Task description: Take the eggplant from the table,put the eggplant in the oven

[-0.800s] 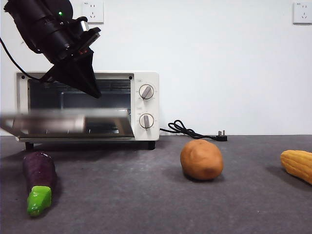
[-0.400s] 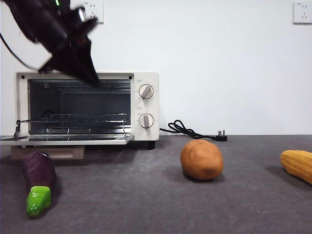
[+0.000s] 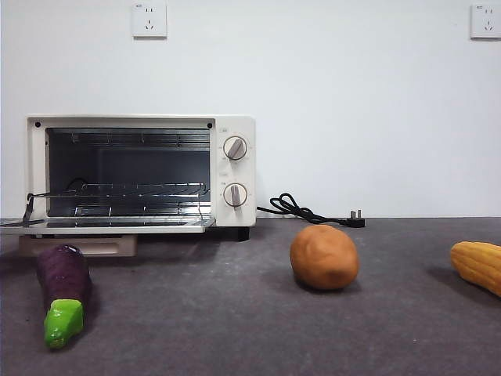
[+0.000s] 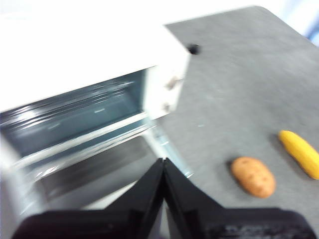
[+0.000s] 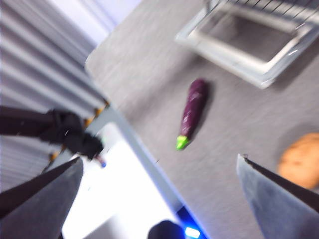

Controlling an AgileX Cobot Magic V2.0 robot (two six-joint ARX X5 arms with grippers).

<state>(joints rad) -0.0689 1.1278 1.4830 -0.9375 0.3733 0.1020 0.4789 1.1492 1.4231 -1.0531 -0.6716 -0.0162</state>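
Note:
I expect the eggplant to fit all the way inside when I carry it in, because the space above the wire rack is empty and wider than the eggplant.
The eggplant, dark purple with its green stem end toward the camera, lies on the table in front of the oven's left end. It also shows in the right wrist view as the eggplant, far below my right gripper, which is open and empty. The oven stands with its glass door folded down flat and the wire rack visible inside. My left gripper is shut, empty, high above the oven door. No arm shows in the front view.
A brown potato sits mid-table and a yellow corn cob lies at the right edge. The oven's black cord trails along the back by the wall. The potato and corn also appear under the left wrist.
The dark arm in front of the oven's upper left rose out of the front view. The oven door dropped from part-open to flat down.

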